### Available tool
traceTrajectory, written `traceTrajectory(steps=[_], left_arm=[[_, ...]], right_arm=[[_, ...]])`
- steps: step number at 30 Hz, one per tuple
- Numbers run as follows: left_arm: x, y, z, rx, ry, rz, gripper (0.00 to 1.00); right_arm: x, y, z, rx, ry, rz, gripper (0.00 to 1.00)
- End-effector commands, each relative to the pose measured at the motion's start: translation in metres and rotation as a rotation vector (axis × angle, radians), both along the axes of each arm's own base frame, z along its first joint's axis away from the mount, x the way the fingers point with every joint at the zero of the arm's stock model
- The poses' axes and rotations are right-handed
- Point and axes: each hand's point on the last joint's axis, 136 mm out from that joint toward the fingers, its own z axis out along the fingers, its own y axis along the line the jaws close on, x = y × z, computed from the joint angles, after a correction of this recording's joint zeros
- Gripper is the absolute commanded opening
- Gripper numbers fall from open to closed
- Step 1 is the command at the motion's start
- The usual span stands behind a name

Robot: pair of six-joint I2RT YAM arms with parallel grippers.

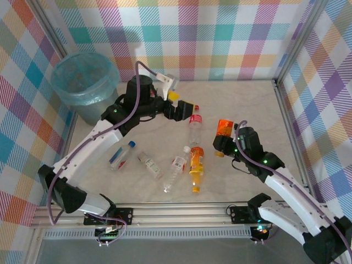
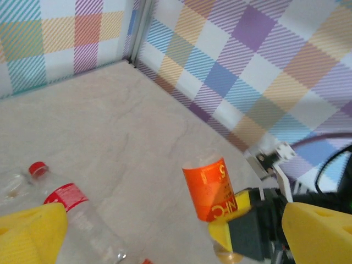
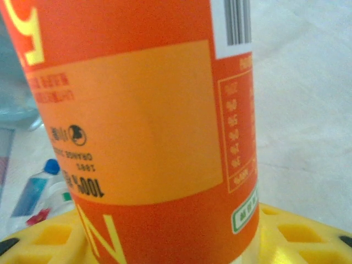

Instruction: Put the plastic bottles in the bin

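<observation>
I can see through the orange-labelled bottle's raised end (image 2: 203, 159), so I should expect the bottle to be empty when my left gripper takes it to the bin.
An orange-labelled plastic bottle (image 1: 224, 130) is held tilted in the air above the right of the table, and my right gripper (image 1: 223, 146) is shut on its lower part. The same orange bottle (image 3: 143, 126) sits between the yellow fingers (image 3: 308, 236) in the right wrist view. My left gripper (image 1: 180, 105) is open above the table's middle, just left of a clear red-capped bottle (image 1: 195, 127). The left wrist view shows that clear bottle (image 2: 82, 220) low between the spread fingers (image 2: 30, 236), with the orange bottle (image 2: 212, 190) beyond. The bin (image 1: 83, 82), lined in light blue, stands at the far left.
More bottles lie in front of the arms: an orange one (image 1: 196, 164), a clear one (image 1: 175, 171), a small one (image 1: 149, 165) and a blue-capped one (image 1: 121, 155). Checked walls with metal posts close in the table on three sides.
</observation>
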Motion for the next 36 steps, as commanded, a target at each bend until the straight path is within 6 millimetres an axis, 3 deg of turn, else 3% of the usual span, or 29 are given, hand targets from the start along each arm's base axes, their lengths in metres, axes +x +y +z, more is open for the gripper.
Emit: traceTrajectory(steps=[1,6,14,20,28,36], left_arm=[[-0.007,-0.021,0.011,-0.088,0.145,-0.063,1.0],[-0.016,-0.043,0.008,-0.118,0.282,-0.168,0.99],[-0.036,-0.067,-0.02,-0.026,0.365,-0.276,0.99],[-0.054,-0.083,-0.027,0.018,0.366,-0.356,0.96],[-0.051,-0.086,-0.041,0.057,0.392,-0.347,0.86],[-0.05,-0.086,-0.03,0.036,0.366,-0.345,0.72]], right_arm=[[0.0,0.018,0.047,0.051,-0.177,0.133,0.56],[-0.007,0.036,0.074,0.137,-0.265,0.236,0.54],[-0.011,0.056,0.1,0.24,-0.321,0.33,0.52],[-0.015,0.069,0.106,0.264,-0.312,0.393,0.52],[-0.021,0.075,0.113,0.276,-0.322,0.431,0.52],[-0.025,0.078,0.111,0.271,-0.313,0.45,0.52]])
